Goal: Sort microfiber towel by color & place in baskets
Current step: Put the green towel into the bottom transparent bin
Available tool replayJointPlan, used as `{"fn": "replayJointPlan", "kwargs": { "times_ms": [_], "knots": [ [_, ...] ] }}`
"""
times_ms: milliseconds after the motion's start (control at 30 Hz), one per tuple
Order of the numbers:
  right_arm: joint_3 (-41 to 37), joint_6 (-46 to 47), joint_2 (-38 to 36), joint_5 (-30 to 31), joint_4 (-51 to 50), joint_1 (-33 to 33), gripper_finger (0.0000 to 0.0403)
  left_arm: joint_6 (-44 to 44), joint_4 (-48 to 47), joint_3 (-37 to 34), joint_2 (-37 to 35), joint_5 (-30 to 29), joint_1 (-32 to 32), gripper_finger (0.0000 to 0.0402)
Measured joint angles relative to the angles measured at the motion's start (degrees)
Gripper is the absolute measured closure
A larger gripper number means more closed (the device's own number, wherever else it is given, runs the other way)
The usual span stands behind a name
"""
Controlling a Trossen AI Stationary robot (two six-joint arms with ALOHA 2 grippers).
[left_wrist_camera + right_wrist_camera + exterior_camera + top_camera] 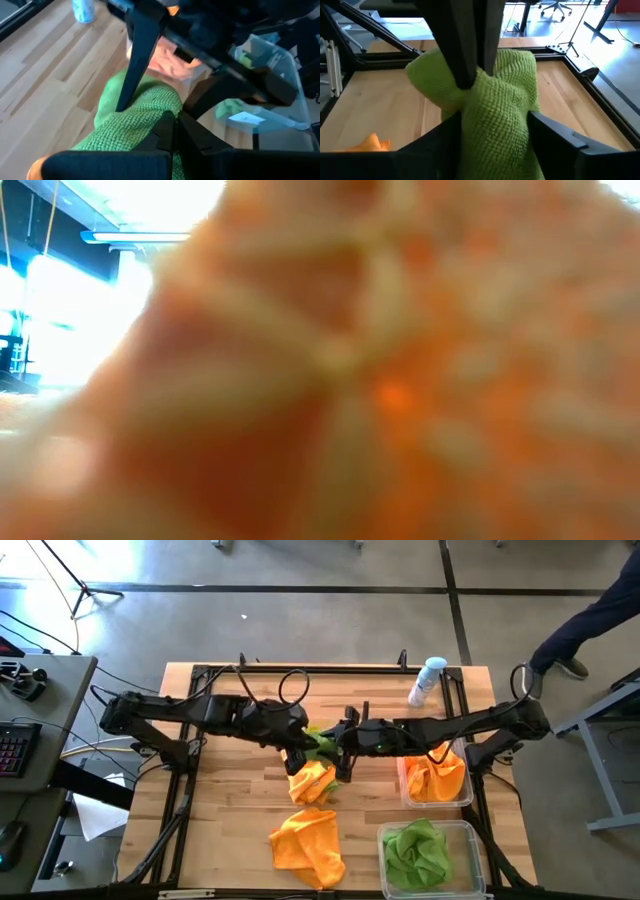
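Note:
The green towel my left gripper pinches is far from the basket of green towels (420, 856), so my right gripper should grip the hanging part (499, 127) and carry it there.
A lime green towel (321, 743) hangs mid-table between my two grippers, above a crumpled orange towel (312, 781) lying on the wood. My left gripper (303, 747) comes from the left and is shut on the green towel. My right gripper (495, 122) comes from the right and is open, with one finger on each side of the green towel (500, 105); I cannot tell whether they touch it. Another orange towel (308, 845) lies near the front edge. One clear basket (405, 785) holds orange towels, the other (470, 835) holds green ones. My left gripper pinches a bunched fold at the top of the green towel (485, 80) between its two shut fingers (470, 45), coming from the table's left and slanting down. The towel hangs slack below the fingers. Its lower end is hidden.
A white-and-blue spray bottle (428, 680) stands at the far right of the table. Both baskets stand along the right side, near to middle. An orange towel (400, 380) fills the low view. A person's leg and shoe (575, 630) show beyond the table's far right corner.

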Motion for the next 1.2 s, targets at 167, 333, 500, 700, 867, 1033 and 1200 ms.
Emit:
{"fn": "replayJointPlan", "kwargs": {
  "times_ms": [167,333,500,700,867,1033,1200],
  "knots": [
    [0.0,-0.3,0.0,-2.0,-0.6,0.0,0.0282,0.0,1.6,0.0,0.0,0.0,-0.4,0.0402],
    [0.1,-0.2,-0.2,-3.6,-3.0,0.0,0.0386,-0.6,2.3,0.0,0.0,-0.4,-0.4,0.04],
    [1.9,3.5,-0.6,-3.6,-11.4,0.2,0.0369,-1.2,2.6,0.2,-0.1,0.4,-0.4,0.0373],
    [11.4,10.1,-2.2,0.4,-31.1,3.4,0.0395,2.0,-3.1,0.2,-0.1,-1.7,-0.2,0.0328],
    [21.3,24.0,-2.2,0.4,-48.5,9.1,0.0388,6.0,-7.2,0.2,-0.1,-2.2,-0.1,0.0315],
    [28.9,44.5,-2.1,0.4,-62.5,17.3,0.0394,8.7,-11.3,0.1,-0.1,-2.2,-0.1,0.0314],
    [31.7,65.1,-2.1,0.3,-67.4,25.9,0.0393,9.7,-15.2,0.1,-0.1,-2.1,-0.1,0.0314]
  ]
}}
